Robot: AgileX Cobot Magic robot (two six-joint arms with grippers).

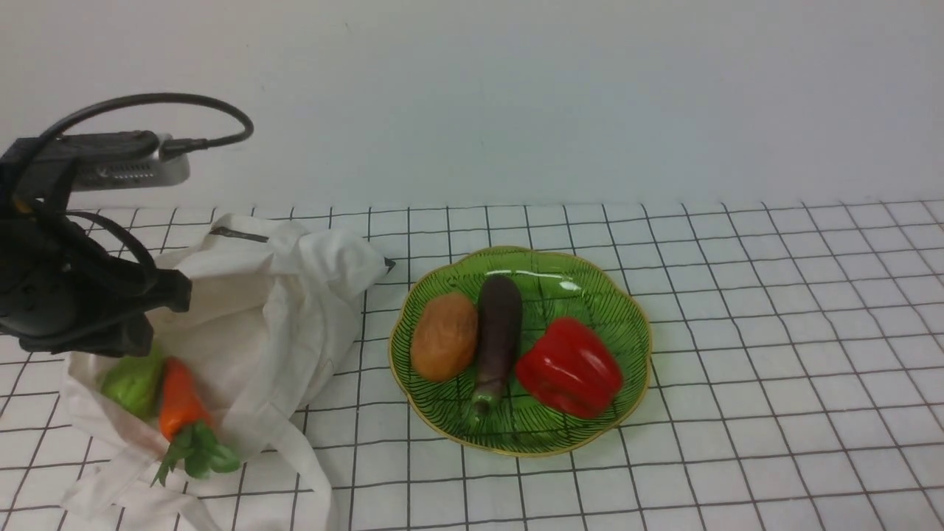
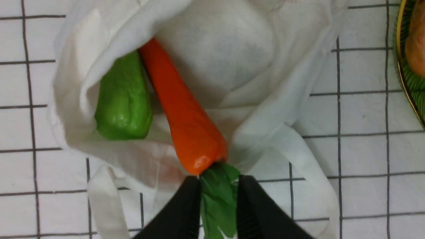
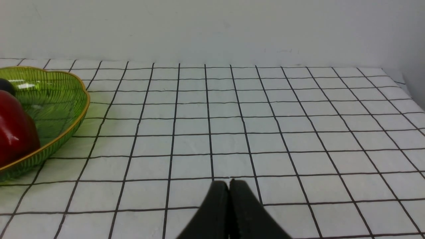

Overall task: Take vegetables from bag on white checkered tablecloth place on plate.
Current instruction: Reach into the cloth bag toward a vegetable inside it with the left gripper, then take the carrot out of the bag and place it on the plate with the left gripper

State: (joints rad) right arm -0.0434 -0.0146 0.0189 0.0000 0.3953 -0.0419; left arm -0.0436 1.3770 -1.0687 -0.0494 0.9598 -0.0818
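The orange carrot (image 1: 181, 400) rests across the bag's lower rim (image 1: 141, 433), so it will come loose when the robot picks it up, and the bag and gourd will stay where they are.
The off-white bag (image 1: 280, 310) lies on the white checkered tablecloth (image 1: 737, 369) at the left, its mouth towards me. An orange carrot (image 1: 179, 402) with a green leafy top and a pale green gourd (image 1: 134, 383) lie side by side in the mouth. The green plate (image 1: 582, 295) sits to the right of the bag. My left arm (image 1: 81, 302) hangs above the bag's mouth. In the left wrist view the left gripper (image 2: 219, 186) is open, its fingers on either side of the carrot's (image 2: 186, 116) leaves, next to the gourd (image 2: 124, 103). My right gripper (image 3: 229, 182) is shut and empty over bare cloth.
On the plate lie a brown potato (image 1: 444, 335), a dark eggplant (image 1: 498, 332) and a red pepper (image 1: 569, 366). The bag's straps (image 1: 310, 472) trail towards the front edge. A pale wall stands behind the table. The plate's rim (image 3: 79, 109) is to one side of the right gripper.
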